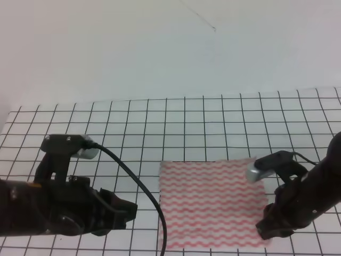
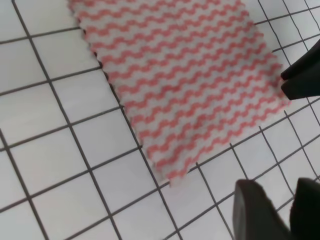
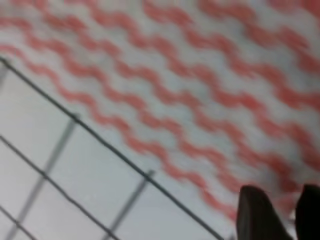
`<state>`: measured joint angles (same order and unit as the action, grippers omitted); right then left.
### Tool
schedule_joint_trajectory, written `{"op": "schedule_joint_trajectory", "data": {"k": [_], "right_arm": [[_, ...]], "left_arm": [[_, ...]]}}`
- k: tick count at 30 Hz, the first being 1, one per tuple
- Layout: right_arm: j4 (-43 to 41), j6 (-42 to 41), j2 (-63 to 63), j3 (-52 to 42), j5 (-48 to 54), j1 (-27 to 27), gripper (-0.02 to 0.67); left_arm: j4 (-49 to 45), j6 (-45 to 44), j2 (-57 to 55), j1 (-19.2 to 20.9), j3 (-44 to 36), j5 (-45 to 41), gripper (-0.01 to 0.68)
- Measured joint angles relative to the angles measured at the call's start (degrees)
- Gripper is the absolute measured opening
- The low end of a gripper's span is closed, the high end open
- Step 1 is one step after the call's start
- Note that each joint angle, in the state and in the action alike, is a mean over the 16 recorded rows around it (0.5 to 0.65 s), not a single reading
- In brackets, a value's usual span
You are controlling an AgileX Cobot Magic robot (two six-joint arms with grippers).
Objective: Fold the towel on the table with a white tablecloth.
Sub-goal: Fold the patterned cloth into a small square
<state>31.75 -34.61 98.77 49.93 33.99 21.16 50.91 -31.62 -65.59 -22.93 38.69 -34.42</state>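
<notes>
My gripper will lift the towel's corner, and the towel's near edge (image 1: 213,247) should then fold up at a slant while its far edge stays in place, because my left gripper (image 1: 121,214) is still hovering beside the towel.
The towel (image 1: 212,204), white with pink-red wavy stripes, lies flat on the table with a white tablecloth (image 1: 160,122) marked by a black grid. My left gripper (image 1: 128,213) hovers over bare grid just left of the towel's near left corner. In the left wrist view the towel (image 2: 185,85) fills the upper middle, and the left gripper (image 2: 277,212) has a narrow gap between its fingers with nothing in it. My right gripper (image 1: 264,232) is low at the towel's near right corner. Up close, the right gripper (image 3: 282,215) is slightly open just above the towel (image 3: 200,90).
A black cable (image 1: 141,186) loops from the left arm across the grid beside the towel's left edge. A pale wall (image 1: 160,42) rises behind the table. The right arm's dark tip (image 2: 302,77) shows at the right edge of the left wrist view.
</notes>
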Motion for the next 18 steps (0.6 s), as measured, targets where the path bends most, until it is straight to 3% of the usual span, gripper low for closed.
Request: {"op": "schedule_joint_trajectory", "data": {"k": [7,18], "right_arm": [[3.4,-2.6,0.5,4.4,1.4,-0.4,0.190],[-3.6,3.2,0.5,8.7,9.6,-1.5,0.188]], "left_arm": [[0.0,-0.2,0.0,0.0,0.0,-0.5,0.169],[-0.6,-0.6,0.0,0.0,0.0,-1.6,0.167]]}}
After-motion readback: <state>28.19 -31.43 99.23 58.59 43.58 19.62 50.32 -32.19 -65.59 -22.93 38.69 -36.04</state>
